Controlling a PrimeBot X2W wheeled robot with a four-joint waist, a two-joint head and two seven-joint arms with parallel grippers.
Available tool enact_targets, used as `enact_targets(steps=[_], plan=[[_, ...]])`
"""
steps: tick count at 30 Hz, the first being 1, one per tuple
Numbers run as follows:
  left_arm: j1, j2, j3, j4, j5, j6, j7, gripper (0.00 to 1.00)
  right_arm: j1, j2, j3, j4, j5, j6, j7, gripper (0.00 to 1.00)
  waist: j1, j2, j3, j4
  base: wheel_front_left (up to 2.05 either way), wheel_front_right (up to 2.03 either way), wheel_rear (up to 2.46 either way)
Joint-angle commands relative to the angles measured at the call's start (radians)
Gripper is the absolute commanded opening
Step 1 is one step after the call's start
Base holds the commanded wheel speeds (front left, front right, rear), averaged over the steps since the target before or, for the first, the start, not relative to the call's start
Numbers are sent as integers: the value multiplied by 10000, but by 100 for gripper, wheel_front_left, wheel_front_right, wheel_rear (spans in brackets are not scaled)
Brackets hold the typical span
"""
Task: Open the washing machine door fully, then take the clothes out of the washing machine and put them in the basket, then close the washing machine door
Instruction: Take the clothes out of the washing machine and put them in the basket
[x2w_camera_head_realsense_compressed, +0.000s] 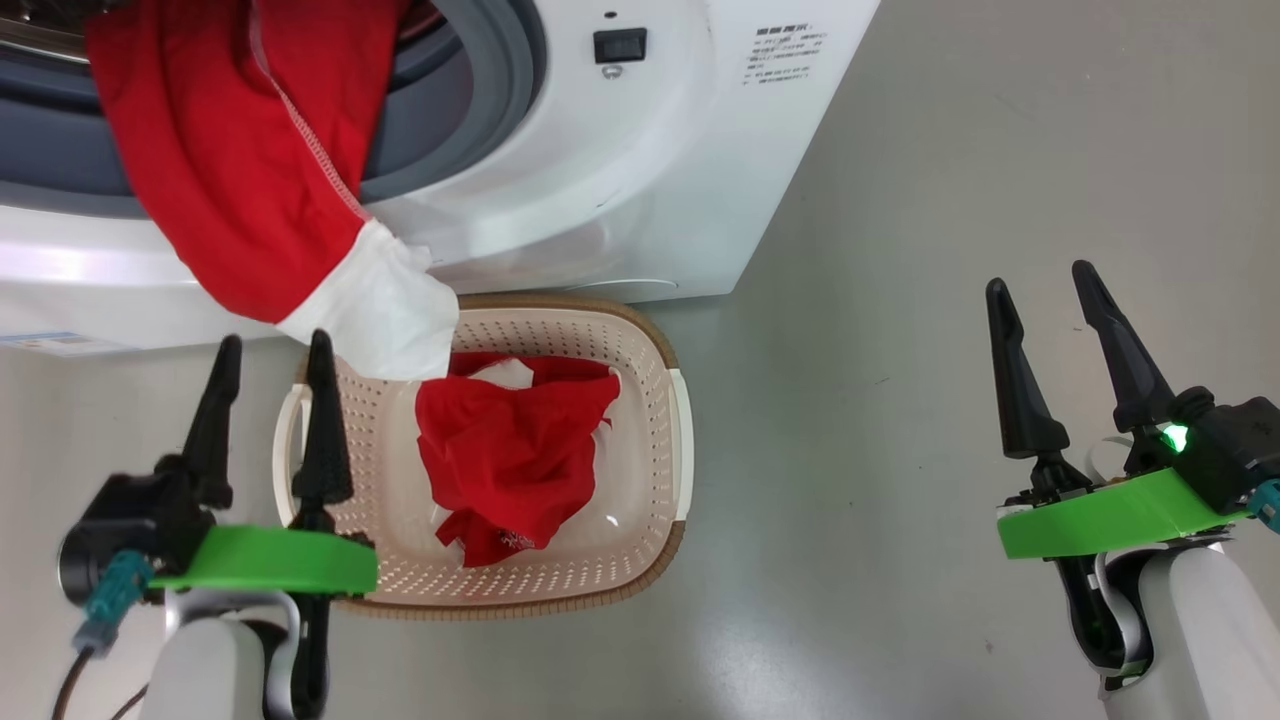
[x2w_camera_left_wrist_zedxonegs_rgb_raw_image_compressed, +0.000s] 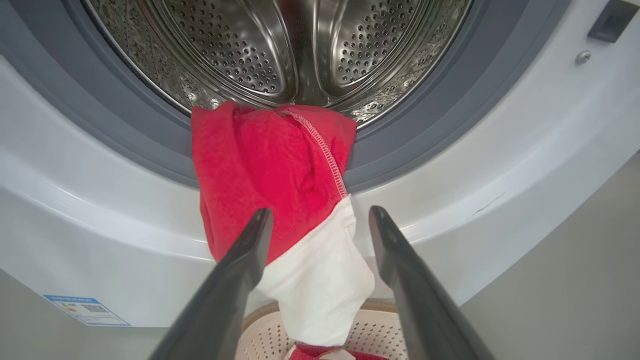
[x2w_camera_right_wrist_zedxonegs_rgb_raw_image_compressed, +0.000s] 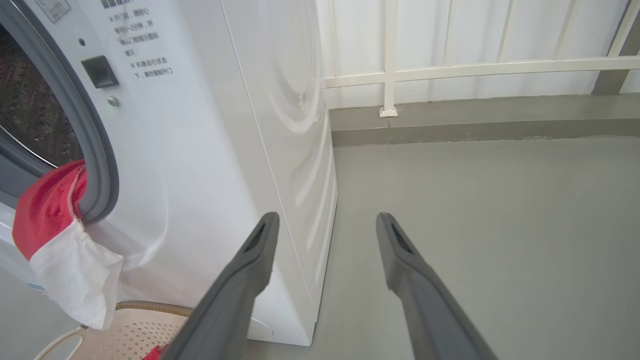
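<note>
My gripper will pull the garment, and it will slide out whole and leave the drum empty, because clear steel shows behind the red garment's fold.
A red garment with a white end hangs out of the washing machine over its grey rubber ring, its white end dangling over the basket's back rim. In the left wrist view the same garment drapes from the steel drum. More red clothes lie in the basket. My left gripper is open, just below the hanging garment and apart from it. Off to the right my right gripper hangs open over bare floor. The washing machine door is out of view.
The basket stands on the grey floor right in front of the machine. A white railing and low kerb run behind the machine's right side. Open floor lies to the right of the basket.
</note>
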Motion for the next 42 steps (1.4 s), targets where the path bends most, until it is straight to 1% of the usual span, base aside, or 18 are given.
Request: enact_targets(steps=[1, 7, 13, 19, 21, 26, 32, 36, 42], plan=[[369, 254, 277, -394, -98, 151, -51, 100, 281, -74, 190, -239, -131, 48, -63, 100, 0, 0, -4, 5, 0, 0, 0], [914, 254, 241, -939, -263, 382, -51, 100, 308, -78, 161, -248, -131, 48, -63, 100, 0, 0, 3, 18, 0, 0, 0], [1037, 254, 164, -1153, -373, 516, -51, 100, 292, -77, 154, -259, -126, 48, -63, 100, 0, 0, 54, 42, 0, 0, 0], [817, 254, 135, -1209, -304, 532, -51, 100, 270, -72, 163, -263, -127, 48, -63, 100, 0, 0, 91, 26, 0, 0, 0], [640, 254, 134, -1194, -203, 474, -51, 100, 263, -66, 170, -259, -127, 48, -63, 100, 0, 0, 108, 21, 0, 0, 0], [-76, 254, 274, -990, 73, 285, -51, 100, 250, -45, 185, -248, -123, 48, -63, 100, 0, 0, 154, 21, 0, 0, 0], [-1426, 254, 690, -446, 475, -28, -51, 100, 173, -30, 250, -254, -130, 48, -63, 100, 0, 0, 298, -52, 0, 0, 0], [-2527, 254, 910, 163, 707, -172, -51, 100, 100, -19, 295, -269, -120, 48, -63, 100, 0, 0, 479, -125, 0, 0, 0], [-4008, 297, 1044, 1733, 1043, -325, -51, 100, -54, 19, 445, -224, -84, 48, -63, 100, 0, 0, 731, -351, 0, 0, 0]])
